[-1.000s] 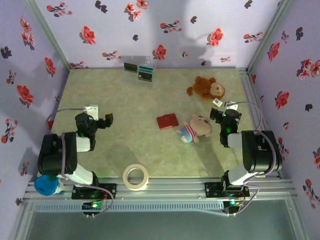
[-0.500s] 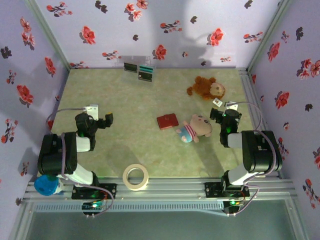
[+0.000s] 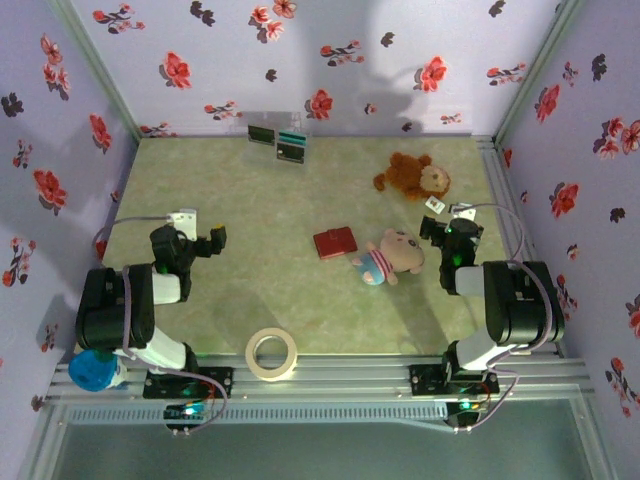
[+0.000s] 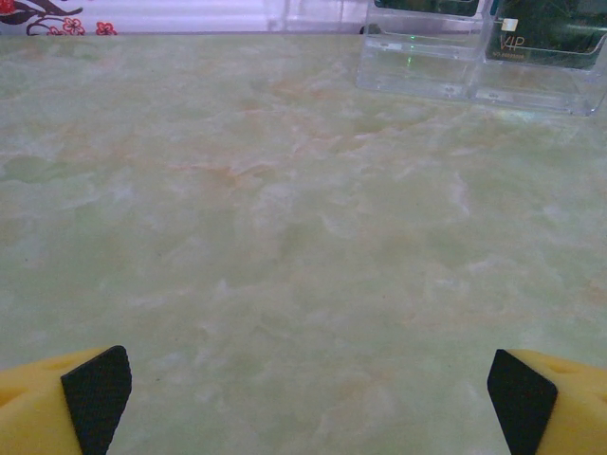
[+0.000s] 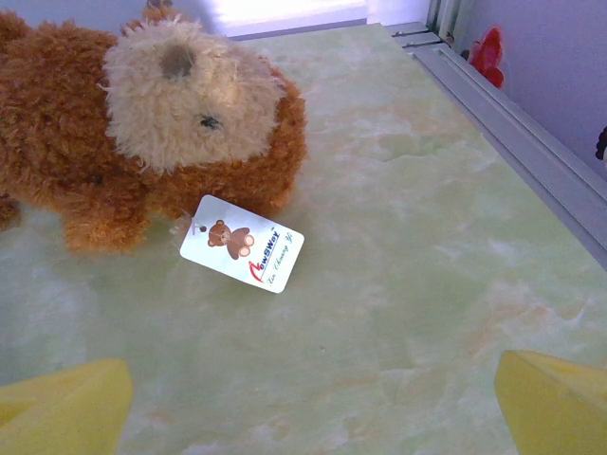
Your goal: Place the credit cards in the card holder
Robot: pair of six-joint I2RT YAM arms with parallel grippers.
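Note:
The card holder [image 3: 335, 243] is closed and lies closer to my right gripper, so next my right gripper grabs its far edge [image 3: 333, 231] and brings it to my left gripper before fetching credit cards.
The card holder [image 3: 335, 242], a small red wallet, lies shut near the table's middle. The credit cards [image 3: 279, 141], dark and teal, stand upright in a clear slotted stand [image 3: 280, 152] at the far edge; their lower parts show as credit cards [image 4: 545, 38] at the top right of the left wrist view. My left gripper [image 3: 207, 243] hovers at the left, about halfway back, open, with bare table between its fingertips [image 4: 95, 398]. My right gripper [image 3: 447, 228] sits at the right, open, just short of the brown toy's paper tag [image 5: 242, 244].
A brown plush bear [image 3: 413, 178] lies at the back right, and a pink plush doll [image 3: 390, 254] lies just right of the wallet. A roll of tape [image 3: 272, 353] sits near the front edge. Metal rails [image 3: 500, 190] run along the table's right side.

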